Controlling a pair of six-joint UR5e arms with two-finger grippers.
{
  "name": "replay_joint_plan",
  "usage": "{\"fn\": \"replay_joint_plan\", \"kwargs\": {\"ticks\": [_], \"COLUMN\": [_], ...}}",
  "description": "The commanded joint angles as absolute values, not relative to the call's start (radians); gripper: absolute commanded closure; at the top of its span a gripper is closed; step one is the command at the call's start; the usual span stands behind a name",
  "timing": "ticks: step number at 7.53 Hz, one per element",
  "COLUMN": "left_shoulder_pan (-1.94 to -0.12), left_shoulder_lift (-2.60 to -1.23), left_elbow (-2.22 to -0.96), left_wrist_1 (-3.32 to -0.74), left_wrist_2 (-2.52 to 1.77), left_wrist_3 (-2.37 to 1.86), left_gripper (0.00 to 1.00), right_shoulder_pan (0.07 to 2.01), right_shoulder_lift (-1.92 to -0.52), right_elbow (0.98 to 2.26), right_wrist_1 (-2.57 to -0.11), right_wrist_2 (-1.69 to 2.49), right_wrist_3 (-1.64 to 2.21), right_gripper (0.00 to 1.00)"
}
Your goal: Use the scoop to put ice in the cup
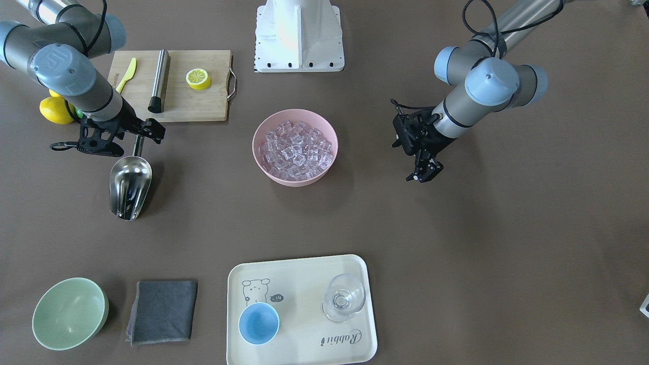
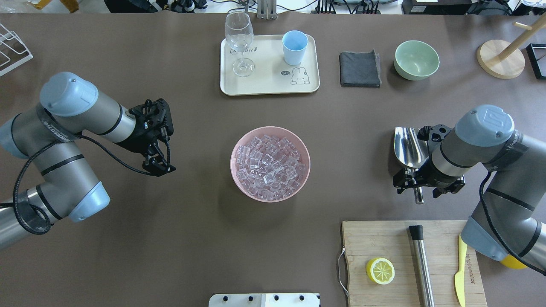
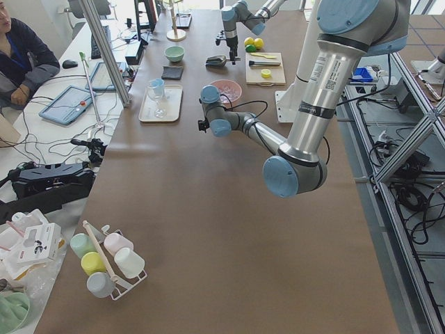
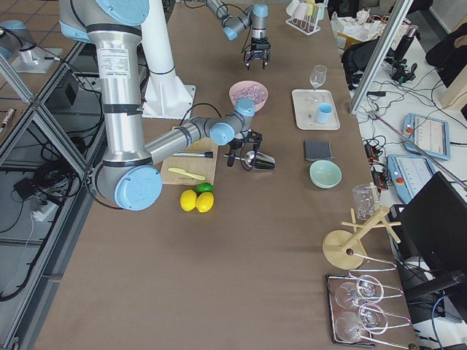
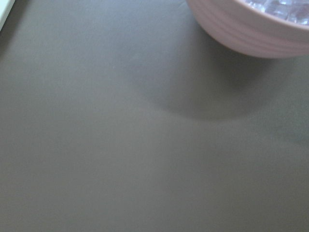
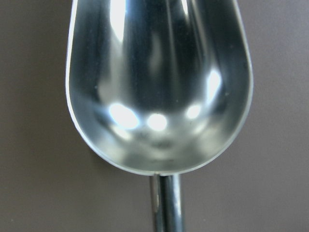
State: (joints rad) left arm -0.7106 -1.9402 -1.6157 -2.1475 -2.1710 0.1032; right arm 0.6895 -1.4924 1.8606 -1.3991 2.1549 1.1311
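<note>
I expect the ice to slide loose into the scoop and a stray cube to fall when I lift, since the ice is piled in separate cubes.
The steel scoop lies on the table, trough empty, and it fills the right wrist view. My right gripper hangs over its handle, jaws open on either side of it, not gripping. The ice fills a pink bowl at the table's middle. The light-blue cup stands empty on a cream tray. My left gripper is open and empty, hovering beside the pink bowl, whose wall shows in the left wrist view.
A clear glass shares the tray. A pale green bowl and a grey cloth lie beside it. A cutting board holds a steel cylinder, a lemon half and a yellow knife. Whole lemons sit behind the right arm.
</note>
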Motion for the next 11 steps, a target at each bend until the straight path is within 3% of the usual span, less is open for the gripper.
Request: {"fn": "replay_joint_plan", "kwargs": {"ticks": [1, 3, 4, 5, 6, 11], "left_shoulder_pan": [-0.658, -0.641, -0.638, -0.638, -0.638, -0.609], "left_shoulder_lift": [-1.99, -2.006, -2.028, -2.043, -2.066, -2.099], "left_elbow": [-1.548, -1.487, -1.465, -1.433, -1.407, -1.368], "left_wrist_1": [-2.302, -2.446, -2.465, -2.489, -2.491, -2.581], "left_wrist_2": [-2.155, -2.157, -2.157, -2.16, -2.16, -2.158], "left_wrist_3": [0.16, 0.161, 0.164, 0.202, 0.219, 0.213], "left_gripper": [0.02, 0.02, 0.02, 0.02, 0.02, 0.02], "right_shoulder_pan": [0.712, 0.698, 0.696, 0.695, 0.695, 0.698], "right_shoulder_lift": [-1.476, -1.471, -1.474, -1.48, -1.483, -1.462], "right_elbow": [1.852, 1.851, 1.856, 1.861, 1.858, 1.867], "right_wrist_1": [-1.402, -1.402, -1.402, -1.402, -1.402, -1.419], "right_wrist_2": [2.155, 2.155, 2.155, 2.155, 2.146, 2.187], "right_wrist_3": [1.126, 1.127, 1.127, 1.127, 1.127, 1.118], "right_gripper": [0.0, 0.01, 0.06, 0.64, 1.0, 1.0]}}
